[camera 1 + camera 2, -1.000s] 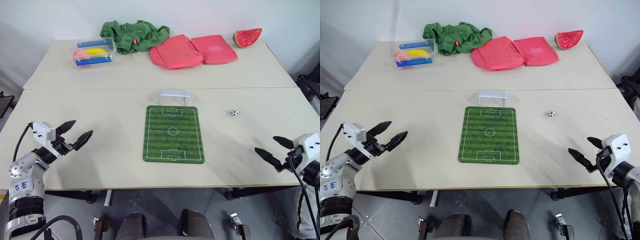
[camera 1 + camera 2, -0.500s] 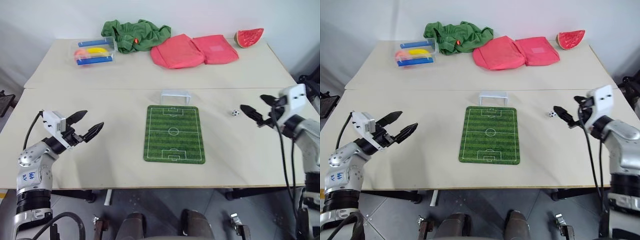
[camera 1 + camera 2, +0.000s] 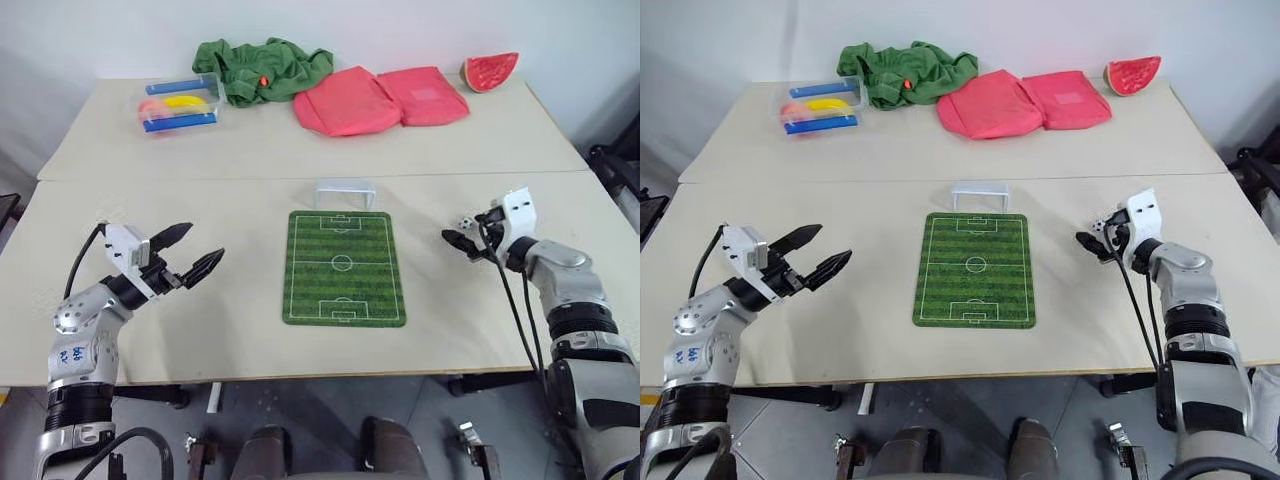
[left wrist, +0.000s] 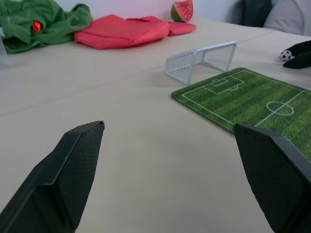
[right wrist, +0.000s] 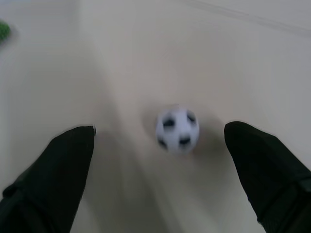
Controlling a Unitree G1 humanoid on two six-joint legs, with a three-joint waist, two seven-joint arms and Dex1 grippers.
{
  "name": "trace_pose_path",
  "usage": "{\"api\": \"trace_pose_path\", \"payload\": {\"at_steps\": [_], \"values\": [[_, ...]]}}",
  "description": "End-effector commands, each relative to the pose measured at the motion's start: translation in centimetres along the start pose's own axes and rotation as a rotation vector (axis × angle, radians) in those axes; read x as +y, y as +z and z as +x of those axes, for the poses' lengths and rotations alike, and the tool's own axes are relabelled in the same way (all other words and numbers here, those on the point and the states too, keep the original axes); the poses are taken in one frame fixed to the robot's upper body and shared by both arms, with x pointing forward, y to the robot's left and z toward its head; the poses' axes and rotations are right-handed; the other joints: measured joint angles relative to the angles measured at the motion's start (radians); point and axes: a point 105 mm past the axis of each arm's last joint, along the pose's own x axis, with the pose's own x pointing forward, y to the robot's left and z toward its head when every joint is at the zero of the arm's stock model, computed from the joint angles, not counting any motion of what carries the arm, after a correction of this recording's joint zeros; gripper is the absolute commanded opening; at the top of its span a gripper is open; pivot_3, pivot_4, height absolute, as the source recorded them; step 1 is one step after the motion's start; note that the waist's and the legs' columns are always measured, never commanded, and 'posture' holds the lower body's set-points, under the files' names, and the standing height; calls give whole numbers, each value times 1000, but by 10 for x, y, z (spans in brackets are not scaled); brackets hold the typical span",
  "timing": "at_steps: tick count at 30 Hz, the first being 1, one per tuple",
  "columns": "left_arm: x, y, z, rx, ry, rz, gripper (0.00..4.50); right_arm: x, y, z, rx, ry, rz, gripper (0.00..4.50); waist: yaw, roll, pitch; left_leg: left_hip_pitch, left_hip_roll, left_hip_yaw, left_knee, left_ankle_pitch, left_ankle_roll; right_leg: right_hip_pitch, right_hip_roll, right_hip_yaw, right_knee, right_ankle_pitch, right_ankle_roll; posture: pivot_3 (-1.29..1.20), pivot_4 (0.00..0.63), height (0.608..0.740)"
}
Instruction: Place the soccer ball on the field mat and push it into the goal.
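Observation:
I will set the soccer ball point(image 3: 466, 223) on the field mat point(image 3: 343, 269), which is flat and even, so I expect the ball to stay in place instead of rolling away.
The soccer ball point(image 5: 177, 129), tiny and white with black patches, lies on the bare table to the right of the field mat point(image 3: 343, 267). My right gripper point(image 3: 458, 230) is open and low over the table, one finger on each side of the ball and neither touching it. The green striped field mat lies flat at the table's centre. The white goal point(image 3: 344, 193) stands at the mat's far end. My left gripper point(image 3: 204, 242) is open and empty above the table, left of the mat and pointing toward it.
Along the far table edge are a clear box of coloured items point(image 3: 180, 103), a green cloth point(image 3: 262, 68), folded red cloths point(image 3: 380, 98) and a watermelon slice point(image 3: 490, 70). A seam point(image 3: 200, 179) runs across the table behind the goal.
My right gripper has swung in from the table's right front edge to the ball, still open. My left gripper has shifted a little rightward toward the mat.

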Motion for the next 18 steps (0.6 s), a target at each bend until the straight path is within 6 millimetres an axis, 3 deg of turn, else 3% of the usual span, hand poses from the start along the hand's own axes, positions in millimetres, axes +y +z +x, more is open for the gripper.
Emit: {"api": "trace_pose_path", "payload": {"at_steps": [1, 3, 12, 15, 18], "values": [[2, 15, -4, -39, 15, 44, 4500, -5, -2, 1, 5, -27, -4, 4287, 0, 0, 0, 0, 0, 0, 1, 0, 0, 0, 0, 0, 0, 0, 0, 0, 150, 740], [2, 16, -4, -42, 20, 45, 4500, -2, -3, 3, -1, -24, 4, 3916, 0, 0, 0, 0, 0, 0, 2, 0, 0, 1, 0, 0, 0, 0, 0, 0, 150, 740], [5, 16, 2, -51, 25, 44, 4500, 0, -2, 12, -13, -45, 37, 934, 2, 0, 0, 1, 0, 0, 4, 0, 0, 2, 0, 1, 2, 0, 0, 0, 150, 740], [6, 17, 4, -58, 24, 44, 4500, -1, 8, 11, -48, -40, 22, 841, 1, 0, 0, 1, 0, 0, 4, 0, 0, 2, 0, 1, 2, 0, 0, 0, 150, 740], [2, 16, 2, -53, -25, 43, 4500, 21, 45, 6, -176, 119, -72, 841, 1, 1, 0, 0, 0, 0, 3, 0, 0, 1, 0, 1, 1, 0, 0, 0, 150, 740]]}}
